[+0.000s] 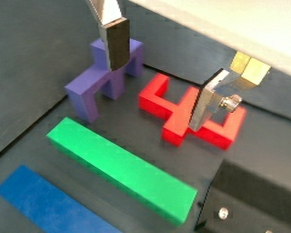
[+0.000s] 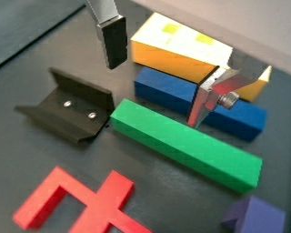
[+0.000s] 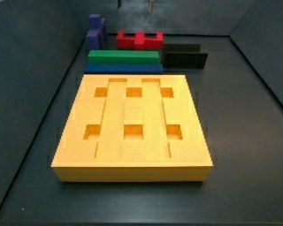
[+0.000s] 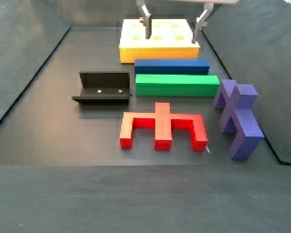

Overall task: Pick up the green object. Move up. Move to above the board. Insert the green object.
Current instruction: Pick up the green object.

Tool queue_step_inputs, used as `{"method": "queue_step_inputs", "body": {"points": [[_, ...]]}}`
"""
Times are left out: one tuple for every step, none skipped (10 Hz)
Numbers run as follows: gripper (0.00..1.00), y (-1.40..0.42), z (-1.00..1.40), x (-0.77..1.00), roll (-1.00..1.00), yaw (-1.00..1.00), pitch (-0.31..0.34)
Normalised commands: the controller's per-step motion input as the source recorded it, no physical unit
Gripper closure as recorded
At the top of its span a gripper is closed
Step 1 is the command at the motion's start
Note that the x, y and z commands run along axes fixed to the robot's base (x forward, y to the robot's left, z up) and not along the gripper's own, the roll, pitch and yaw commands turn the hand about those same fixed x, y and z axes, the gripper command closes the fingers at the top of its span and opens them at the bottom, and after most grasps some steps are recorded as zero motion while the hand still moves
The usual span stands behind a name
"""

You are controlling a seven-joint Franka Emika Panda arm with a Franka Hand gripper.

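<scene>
I expect the green object (image 3: 123,56) to lie lengthwise in the board's outer groove (image 3: 110,124) and stick up when I insert it, because that groove is long, straight and shallow.
The green object (image 2: 185,146) is a long bright green bar lying flat on the dark floor. It lies next to a flat blue bar (image 2: 191,100), which lies next to the orange-yellow board (image 2: 178,55). The green object also shows in both side views (image 3: 123,59) (image 4: 177,85) and in a wrist view (image 1: 117,168). The board (image 3: 138,124) has grooves and six square holes. My gripper (image 2: 155,91) is open and empty, held well above the pieces. In a side view the gripper (image 4: 173,16) hangs high over the green bar's area (image 4: 160,38).
A red branched piece (image 4: 163,127) and a purple piece (image 4: 239,118) lie on the side of the green bar away from the board. The black fixture (image 4: 102,88) stands beside one end of the green bar. Dark walls enclose the floor.
</scene>
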Motion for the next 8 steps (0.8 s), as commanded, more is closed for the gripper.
{"method": "queue_step_inputs", "body": {"points": [[0.0, 0.0, -0.2, 0.0, 0.0, -0.93, -0.111], [0.0, 0.0, -0.25, 0.0, 0.0, -0.99, -0.107], [0.0, 0.0, -0.26, 0.0, 0.0, -1.0, -0.116], [0.0, 0.0, -0.29, 0.0, 0.0, -1.0, -0.117], [0.0, 0.0, -0.29, 0.0, 0.0, -1.0, -0.116], [0.0, 0.0, -0.41, -0.05, -0.02, -1.0, -0.11], [0.0, 0.0, -0.38, -0.06, -0.02, -1.0, -0.081], [0.0, 0.0, -0.37, -0.06, 0.0, -1.0, -0.063]]}}
